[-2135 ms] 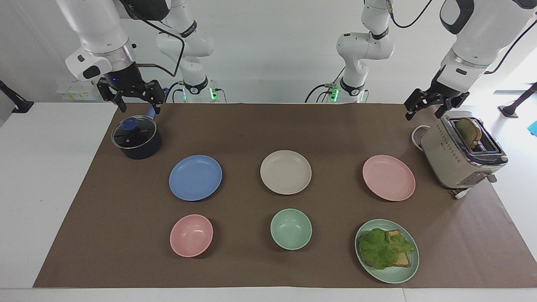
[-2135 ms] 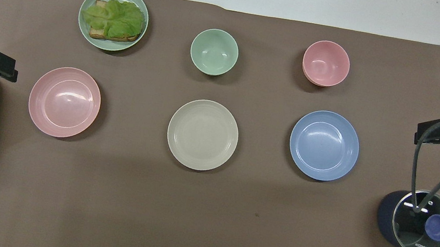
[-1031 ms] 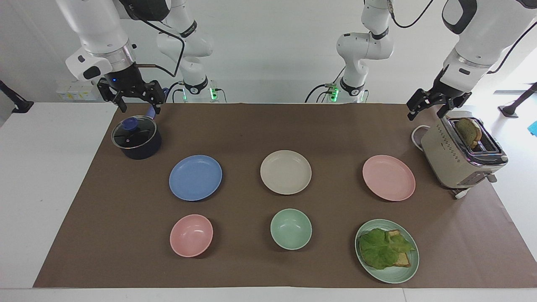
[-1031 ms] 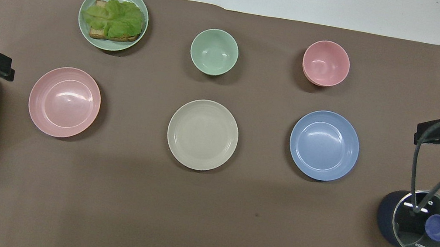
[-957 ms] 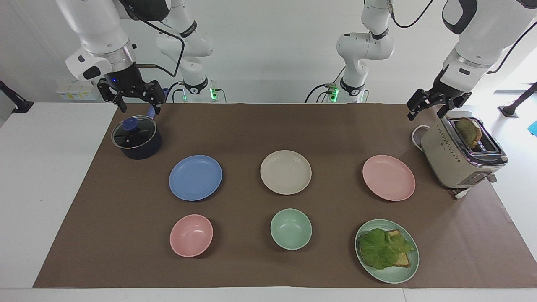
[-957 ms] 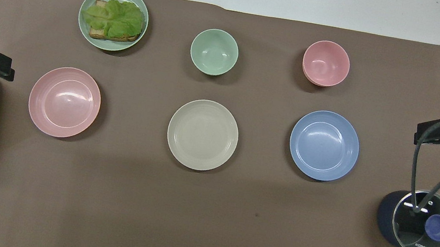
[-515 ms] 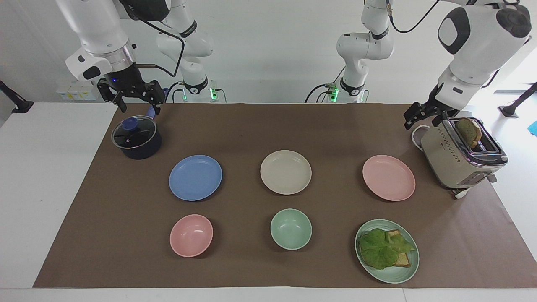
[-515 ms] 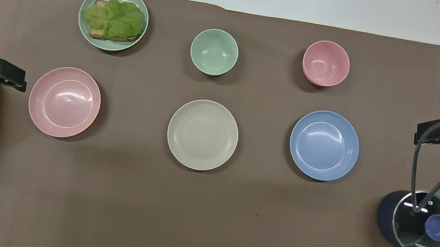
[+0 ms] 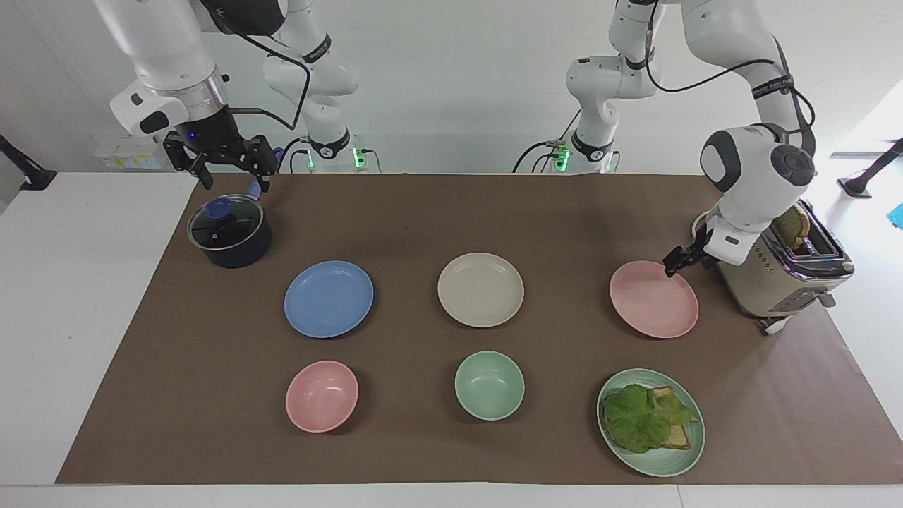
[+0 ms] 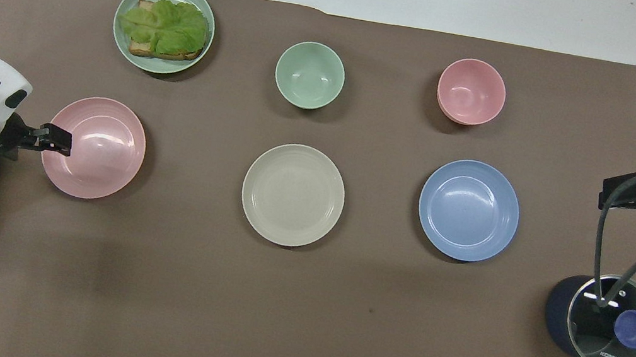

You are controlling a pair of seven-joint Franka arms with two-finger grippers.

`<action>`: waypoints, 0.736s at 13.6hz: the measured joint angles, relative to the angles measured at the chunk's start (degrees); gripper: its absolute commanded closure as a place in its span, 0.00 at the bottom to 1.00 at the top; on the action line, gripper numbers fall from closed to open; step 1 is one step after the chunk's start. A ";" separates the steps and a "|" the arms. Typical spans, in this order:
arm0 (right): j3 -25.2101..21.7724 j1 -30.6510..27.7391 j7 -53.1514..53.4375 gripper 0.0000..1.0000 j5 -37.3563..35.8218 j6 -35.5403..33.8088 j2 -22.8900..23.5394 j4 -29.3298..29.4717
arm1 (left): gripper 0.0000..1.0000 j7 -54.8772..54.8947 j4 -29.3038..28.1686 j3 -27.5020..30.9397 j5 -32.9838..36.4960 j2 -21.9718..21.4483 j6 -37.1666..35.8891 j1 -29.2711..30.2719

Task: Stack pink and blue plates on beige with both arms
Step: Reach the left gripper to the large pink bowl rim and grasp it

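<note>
I expect the pink plate to hide the beige plate completely when I stack them, because the two look about equally wide.
The pink plate lies toward the left arm's end of the table. The beige plate is in the middle. The blue plate lies toward the right arm's end. All three sit flat in one row, apart from each other. My left gripper is low at the pink plate's rim, on the toaster side, open and holding nothing. I cannot tell whether it touches the rim. My right gripper waits open above the dark pot.
A toaster with a bread slice stands right beside the left arm's wrist. A lidded dark pot sits under the right gripper. Farther from the robots are a pink bowl, a green bowl and a green plate with lettuce toast.
The left arm has swung down from above the toaster to the pink plate's rim. The right arm and all the dishes have stayed put.
</note>
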 measured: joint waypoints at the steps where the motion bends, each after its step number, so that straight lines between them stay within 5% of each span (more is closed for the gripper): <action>1: 0.00 0.00 0.00 0.00 0.00 0.00 0.00 0.00 | 0.00 -0.01 -0.40 0.03 0.00 1.36 1.74 0.99; 3: 0.00 0.00 0.00 0.00 0.00 0.00 0.00 0.00 | 0.00 -0.15 -1.12 0.04 0.00 3.10 4.34 2.92; 4: -0.01 -0.01 0.00 0.00 0.00 0.00 0.00 0.00 | 0.10 -0.61 -1.65 0.05 0.00 3.39 4.81 3.27; 6: -0.07 -0.03 0.00 0.00 0.00 0.01 0.00 0.00 | 0.89 -3.17 -2.59 -0.31 0.00 3.49 4.96 3.18; 7: -0.08 -0.03 0.00 0.00 0.00 0.30 -0.02 -0.08 | 1.00 -3.89 -2.68 -0.53 0.00 3.49 4.96 2.96; 10: -0.09 -0.03 0.00 0.00 0.00 4.52 -0.91 -2.65 | 1.00 -4.34 -2.61 -1.18 0.00 3.46 4.94 2.64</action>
